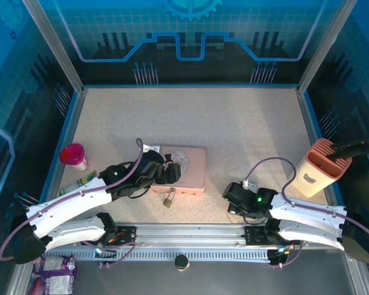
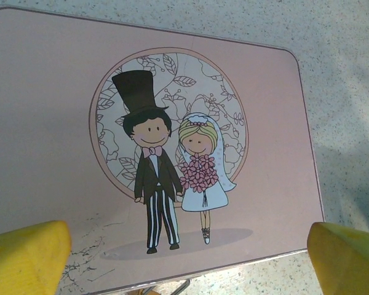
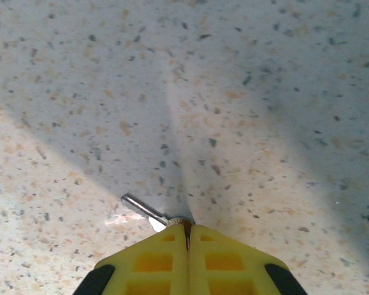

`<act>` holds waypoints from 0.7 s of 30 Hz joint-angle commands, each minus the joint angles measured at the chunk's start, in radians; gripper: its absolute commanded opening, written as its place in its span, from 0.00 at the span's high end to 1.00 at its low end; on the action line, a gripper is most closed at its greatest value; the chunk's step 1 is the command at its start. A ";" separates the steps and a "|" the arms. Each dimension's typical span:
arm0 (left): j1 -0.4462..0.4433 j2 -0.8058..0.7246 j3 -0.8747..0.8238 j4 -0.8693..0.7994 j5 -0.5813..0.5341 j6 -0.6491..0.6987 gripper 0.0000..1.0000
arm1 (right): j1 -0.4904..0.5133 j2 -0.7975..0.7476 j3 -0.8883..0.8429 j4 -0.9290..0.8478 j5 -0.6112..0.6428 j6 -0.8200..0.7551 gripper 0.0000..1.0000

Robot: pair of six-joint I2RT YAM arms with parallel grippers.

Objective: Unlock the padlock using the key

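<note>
The key sticks out crooked from the right gripper's pads point(image 3: 178, 222), so the robot should lift the key up and grip its silvery shaft point(image 3: 139, 207) with the left gripper before unlocking the padlock.
The tiny brass padlock point(image 1: 169, 198) lies on the table against the near edge of the pink tin box point(image 1: 187, 169), and its thin shackle point(image 2: 179, 287) peeks out under the box's edge in the left wrist view. My left gripper point(image 1: 171, 171) hovers over the box lid point(image 2: 49, 123), open, its yellow fingertips point(image 2: 24, 258) wide apart with nothing between them. Low on the table to the right of the box, my right gripper point(image 3: 186, 228) is shut on the key point(image 3: 142, 209). The key's silvery shaft pokes out to the left of the closed pads.
A red-capped cup point(image 1: 74, 155) and a small packet point(image 1: 80, 181) sit at the left edge. A peach holder point(image 1: 320, 167) with a dark tool in it stands at the right. Speckled table stretches behind the box.
</note>
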 commanded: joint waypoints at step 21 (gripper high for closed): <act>-0.004 0.024 0.036 0.181 0.129 -0.028 0.02 | 0.016 -0.187 0.132 0.162 0.162 -0.233 1.00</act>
